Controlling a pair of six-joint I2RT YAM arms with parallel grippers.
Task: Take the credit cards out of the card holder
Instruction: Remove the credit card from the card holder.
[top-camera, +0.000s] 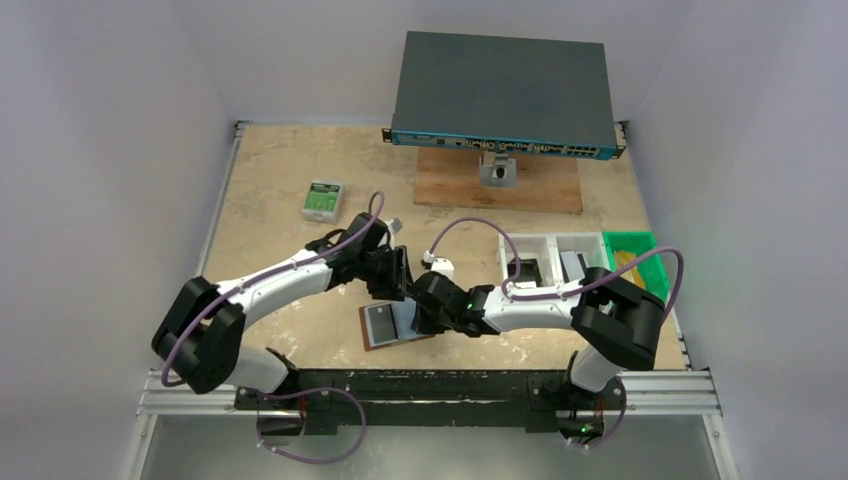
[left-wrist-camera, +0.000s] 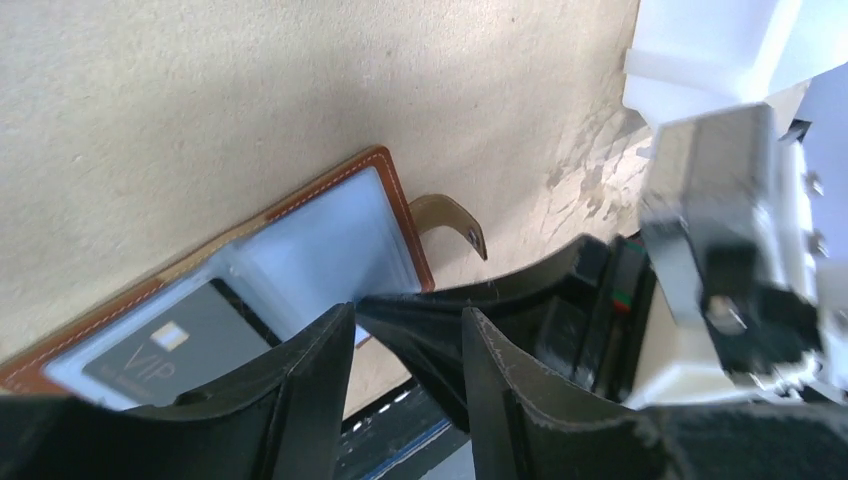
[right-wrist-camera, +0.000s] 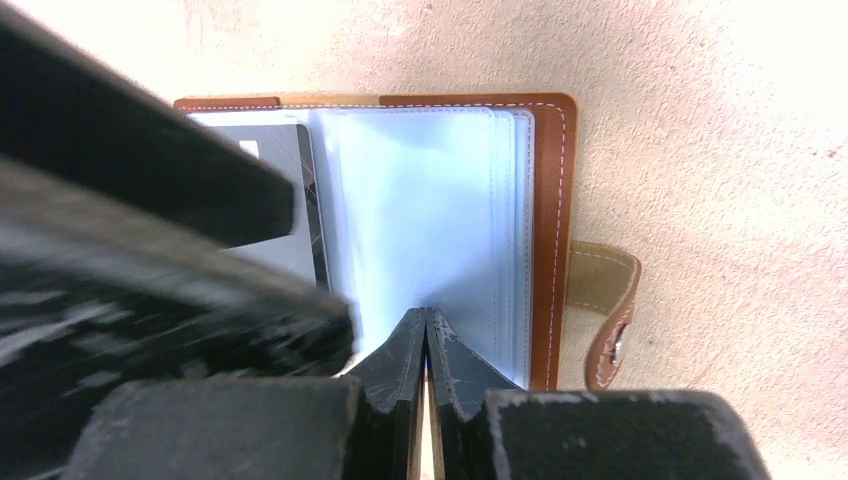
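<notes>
My shut right gripper rests on the empty pocket, so my right gripper should pinch the VIP card's dark edge while my left gripper steadies the holder.
The brown leather card holder lies open on the table near the front. Its grey-blue pockets face up and its snap tab sticks out to the side. A dark card marked VIP sits in one pocket and also shows in the right wrist view. My right gripper is shut, its tips resting on the empty-looking pocket. My left gripper is open just above the holder, right beside the right gripper's fingers. Nothing shows between either pair of jaws.
A small green-and-white box lies at the back left. A network switch stands on a wooden board at the back. A white tray and a green bin sit at the right.
</notes>
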